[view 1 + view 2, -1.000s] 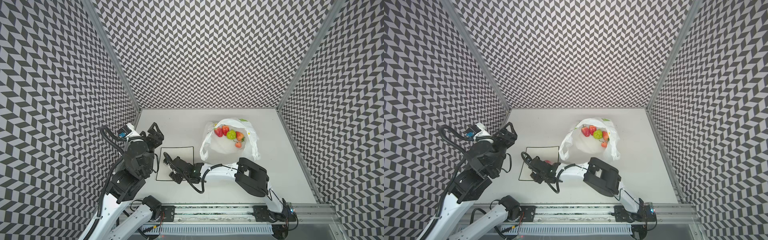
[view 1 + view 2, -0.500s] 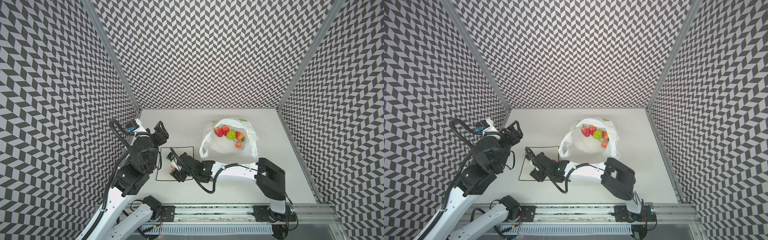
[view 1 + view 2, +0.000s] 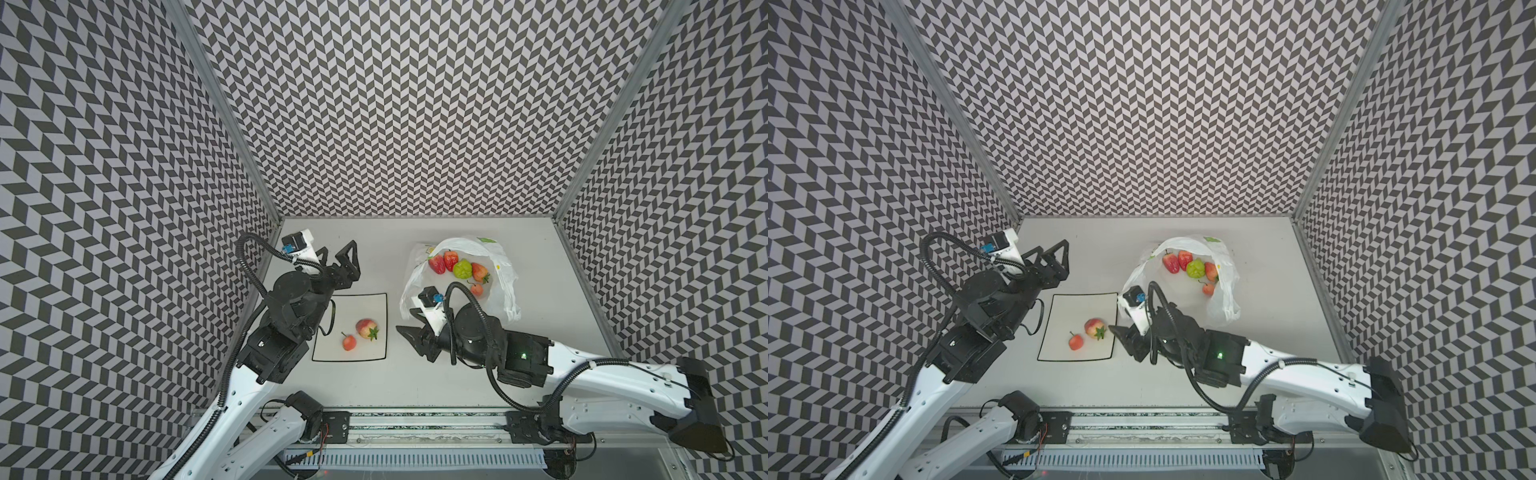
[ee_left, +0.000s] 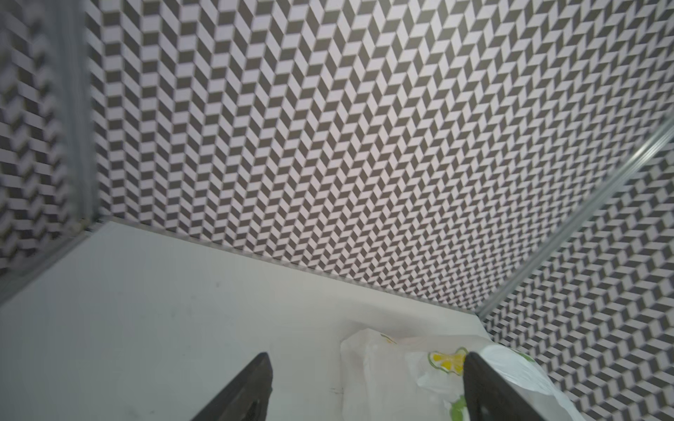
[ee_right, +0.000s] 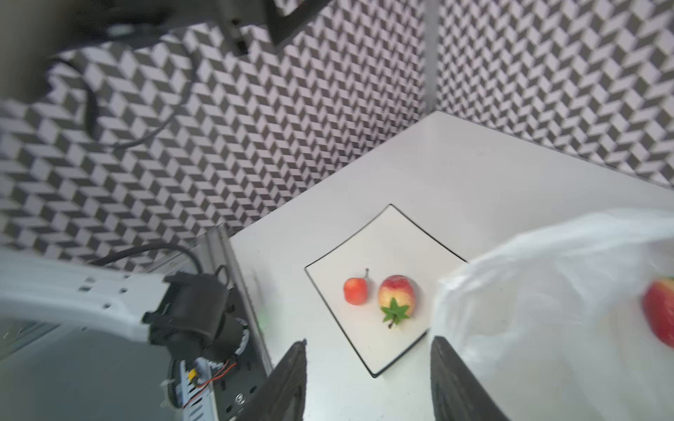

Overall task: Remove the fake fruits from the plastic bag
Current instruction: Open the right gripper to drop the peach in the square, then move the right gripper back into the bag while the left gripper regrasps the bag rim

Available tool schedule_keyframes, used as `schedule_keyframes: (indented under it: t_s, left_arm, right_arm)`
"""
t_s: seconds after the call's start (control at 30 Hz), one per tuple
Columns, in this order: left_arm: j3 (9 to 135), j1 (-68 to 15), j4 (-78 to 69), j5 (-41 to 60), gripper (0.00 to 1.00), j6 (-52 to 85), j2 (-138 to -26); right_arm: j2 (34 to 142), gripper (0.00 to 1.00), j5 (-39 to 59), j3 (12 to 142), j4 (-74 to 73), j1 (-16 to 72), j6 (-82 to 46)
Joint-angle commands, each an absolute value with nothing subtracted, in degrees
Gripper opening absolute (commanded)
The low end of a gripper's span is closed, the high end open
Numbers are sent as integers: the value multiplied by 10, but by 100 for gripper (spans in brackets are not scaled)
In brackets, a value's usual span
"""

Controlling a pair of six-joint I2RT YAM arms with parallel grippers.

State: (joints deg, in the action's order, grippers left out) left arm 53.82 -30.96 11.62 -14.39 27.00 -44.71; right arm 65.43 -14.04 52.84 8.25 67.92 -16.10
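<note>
The fake fruits are deep inside the loose plastic bag (image 3: 457,265), so my left gripper should hold the bag's rim (image 3: 410,285) before my right gripper picks up the green fruit.
The plastic bag (image 3: 500,291) (image 3: 1223,299) lies open at the back right of the table, white with lemon prints. Inside it lie fake fruits: three red strawberries (image 3: 436,264) (image 3: 1170,263), a lumpy green fruit (image 3: 462,269) (image 3: 1196,269) and a small orange ball (image 3: 477,289) (image 3: 1209,289). Another strawberry (image 3: 365,328) (image 5: 396,294) and a stemmed ball (image 3: 349,342) (image 5: 355,291) rest on the black-rimmed plate (image 3: 365,305) (image 5: 401,237). My right gripper (image 3: 409,343) (image 3: 1122,340) (image 5: 368,344) hangs open and empty just right of the plate. My left gripper (image 3: 338,249) (image 3: 1050,248) (image 4: 366,364) is open and empty behind the plate, facing the bag (image 4: 383,379).
Chevron-patterned walls close in the table at the back and on both sides. A metal rail with the arm bases (image 3: 374,428) runs along the front edge. Bare tabletop (image 3: 382,245) lies between the left gripper and the bag.
My right gripper has drawn back from over the plate to its right, and the stemmed ball now lies on the plate. My left arm has swung farther back and to the right.
</note>
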Motion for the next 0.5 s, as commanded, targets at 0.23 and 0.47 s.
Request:
schedule_keyframes:
  t_s: [0.23, 0.47]
  left_arm:
    - [498, -309, 66, 146, 97, 242, -520]
    - [503, -355, 85, 170, 100, 234, -584]
  right_arm:
    - [724, 48, -220, 534, 201, 554, -399]
    - [829, 48, -197, 539, 132, 504, -449]
